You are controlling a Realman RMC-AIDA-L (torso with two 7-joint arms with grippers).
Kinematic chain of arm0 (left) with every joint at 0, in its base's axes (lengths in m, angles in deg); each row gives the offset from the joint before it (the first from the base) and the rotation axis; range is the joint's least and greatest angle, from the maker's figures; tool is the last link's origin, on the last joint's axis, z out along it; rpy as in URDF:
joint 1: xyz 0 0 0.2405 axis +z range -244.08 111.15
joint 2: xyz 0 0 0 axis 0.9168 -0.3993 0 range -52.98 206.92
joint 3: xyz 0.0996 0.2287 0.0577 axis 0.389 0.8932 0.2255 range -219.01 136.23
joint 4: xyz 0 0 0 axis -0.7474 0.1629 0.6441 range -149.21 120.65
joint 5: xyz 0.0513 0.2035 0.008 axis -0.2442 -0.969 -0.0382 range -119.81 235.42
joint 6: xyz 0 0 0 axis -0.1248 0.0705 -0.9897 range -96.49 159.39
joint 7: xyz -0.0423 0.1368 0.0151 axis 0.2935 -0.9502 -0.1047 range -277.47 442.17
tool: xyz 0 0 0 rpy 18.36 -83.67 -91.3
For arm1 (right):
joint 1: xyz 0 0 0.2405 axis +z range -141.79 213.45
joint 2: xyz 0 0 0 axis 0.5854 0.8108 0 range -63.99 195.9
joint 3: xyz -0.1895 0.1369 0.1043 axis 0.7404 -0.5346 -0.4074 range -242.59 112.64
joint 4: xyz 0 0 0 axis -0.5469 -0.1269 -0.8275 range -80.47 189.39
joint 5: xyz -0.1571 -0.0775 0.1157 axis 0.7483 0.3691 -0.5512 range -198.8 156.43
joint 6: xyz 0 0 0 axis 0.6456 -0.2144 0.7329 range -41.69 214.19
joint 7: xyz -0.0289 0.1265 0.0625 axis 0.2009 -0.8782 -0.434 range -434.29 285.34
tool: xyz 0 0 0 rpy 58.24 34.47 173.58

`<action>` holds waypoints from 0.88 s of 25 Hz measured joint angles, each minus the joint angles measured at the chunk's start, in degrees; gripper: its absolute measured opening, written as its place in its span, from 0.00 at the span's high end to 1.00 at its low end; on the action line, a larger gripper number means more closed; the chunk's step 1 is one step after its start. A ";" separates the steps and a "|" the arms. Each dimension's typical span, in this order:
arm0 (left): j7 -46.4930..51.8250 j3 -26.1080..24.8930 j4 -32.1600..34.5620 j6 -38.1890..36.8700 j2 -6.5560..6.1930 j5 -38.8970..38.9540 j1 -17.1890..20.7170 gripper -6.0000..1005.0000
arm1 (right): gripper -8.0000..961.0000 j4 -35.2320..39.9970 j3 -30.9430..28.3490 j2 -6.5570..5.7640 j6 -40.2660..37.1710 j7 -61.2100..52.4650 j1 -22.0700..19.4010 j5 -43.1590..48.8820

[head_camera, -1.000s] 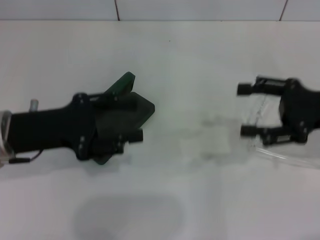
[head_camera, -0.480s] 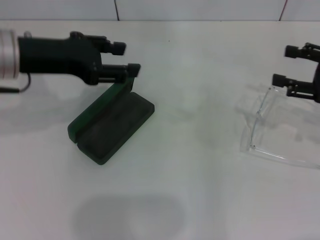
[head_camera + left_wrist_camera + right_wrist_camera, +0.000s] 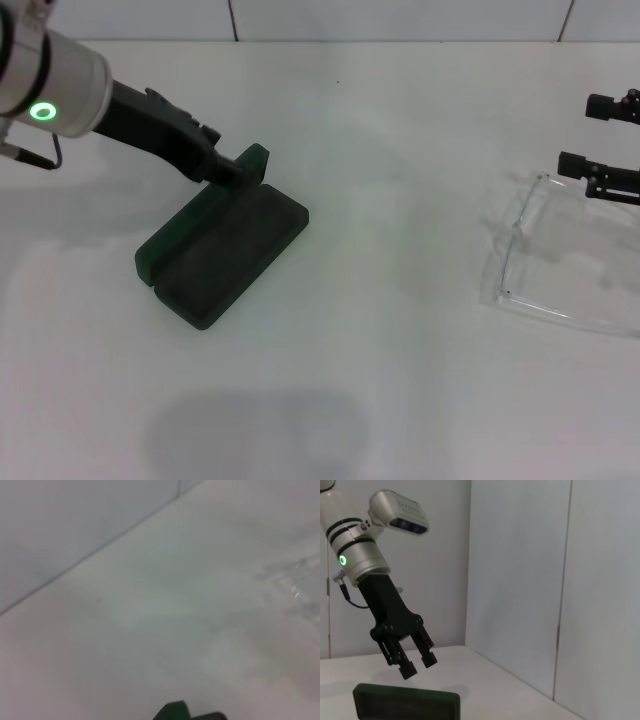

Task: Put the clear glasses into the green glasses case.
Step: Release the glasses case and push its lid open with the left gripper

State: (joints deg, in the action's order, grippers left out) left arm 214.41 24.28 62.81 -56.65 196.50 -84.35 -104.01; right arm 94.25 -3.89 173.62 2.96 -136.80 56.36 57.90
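I should use my left gripper to take the green glasses case [image 3: 232,256] by its lid [image 3: 192,224] and bring the case square beside the clear glasses, because the case lies crooked and far from them.
The green glasses case [image 3: 222,250] lies open on the white table, left of centre, its lid [image 3: 254,160] standing up at the far end. My left gripper [image 3: 232,172] comes down from the upper left with its tips just at the lid's top edge. The right wrist view shows that left gripper [image 3: 418,665] open, hovering just over the lid [image 3: 406,703], with nothing between its fingers. The clear glasses [image 3: 525,250] rest on the table at the right. Beyond them, at the right edge, my right gripper [image 3: 578,133] is open and apart from the glasses.
A white tiled wall [image 3: 400,18] runs along the table's far edge. Bare white tabletop [image 3: 400,230] lies between the case and the glasses. A soft shadow [image 3: 255,435] falls on the near part of the table.
My left gripper came lower and drew back towards the upper left, ending at the lid's top edge. The right gripper pulled away from the glasses towards the right edge.
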 joint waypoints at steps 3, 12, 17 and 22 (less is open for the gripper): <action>1.53 1.49 -0.83 0.90 -0.01 -1.37 -0.24 0.38 | 0.20 0.08 -0.01 0.07 0.00 -0.01 0.29 0.56; 1.72 1.64 -8.47 3.08 -0.09 -3.41 -1.38 0.41 | 0.20 0.35 0.01 0.09 -0.37 -0.06 0.43 0.72; 2.43 1.57 -9.69 3.83 -0.09 -3.81 -1.51 0.41 | 0.20 0.41 0.03 0.15 -0.48 -0.08 0.50 0.72; 2.31 1.70 -9.72 3.84 -0.11 -3.78 -1.41 0.45 | 0.20 0.46 -0.11 0.18 -1.25 -0.08 0.14 0.70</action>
State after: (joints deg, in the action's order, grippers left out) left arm 216.73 25.98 53.08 -52.82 196.39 -88.13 -105.43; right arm 94.71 -4.00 173.80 1.72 -136.88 56.50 58.61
